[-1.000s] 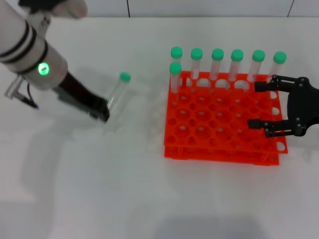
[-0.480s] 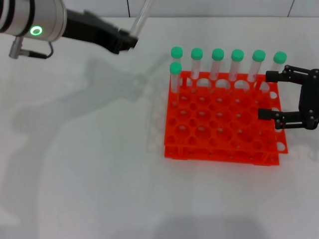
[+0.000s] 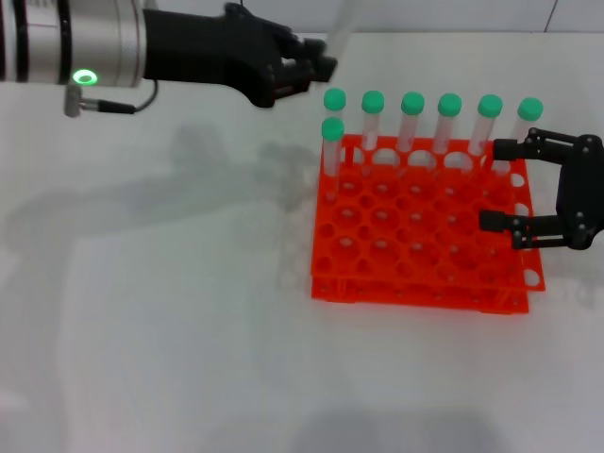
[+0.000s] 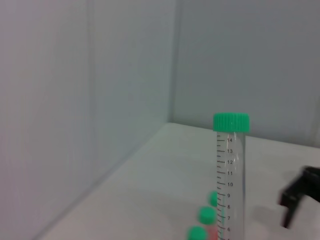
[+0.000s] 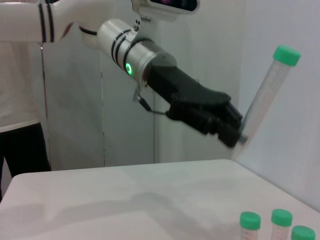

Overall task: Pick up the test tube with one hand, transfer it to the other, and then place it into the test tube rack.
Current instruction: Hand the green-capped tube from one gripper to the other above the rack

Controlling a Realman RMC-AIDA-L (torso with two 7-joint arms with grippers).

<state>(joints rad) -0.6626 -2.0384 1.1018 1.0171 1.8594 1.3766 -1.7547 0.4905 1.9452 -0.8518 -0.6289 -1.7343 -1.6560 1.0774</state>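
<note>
The test tube's green cap is free while my left gripper holds the test tube's lower end [image 5: 243, 139]. My left gripper should go on holding until my right gripper closes on the cap [image 5: 286, 55].
My left gripper [image 3: 319, 66] is shut on the lower end of the test tube [image 3: 341, 24] and holds it raised, above and behind the rack's far left corner. The tube runs up out of the head view; its green cap shows in the left wrist view [image 4: 231, 122] and the right wrist view [image 5: 287, 55], where the tube [image 5: 264, 97] tilts up from the left gripper [image 5: 234, 134]. The red test tube rack [image 3: 406, 291] stands right of centre. My right gripper [image 3: 490, 184] is open and empty over the rack's right edge.
Several green-capped tubes [image 3: 411, 121] stand in the rack's back row, and one [image 3: 331, 146] in the second row at the left. Their caps show in the right wrist view [image 5: 272, 220]. White tabletop [image 3: 170, 311] lies left of and before the rack.
My left gripper has lifted the test tube off the table at the left and carried it up and right towards the rack. The right gripper drew back slightly to the right, still open.
</note>
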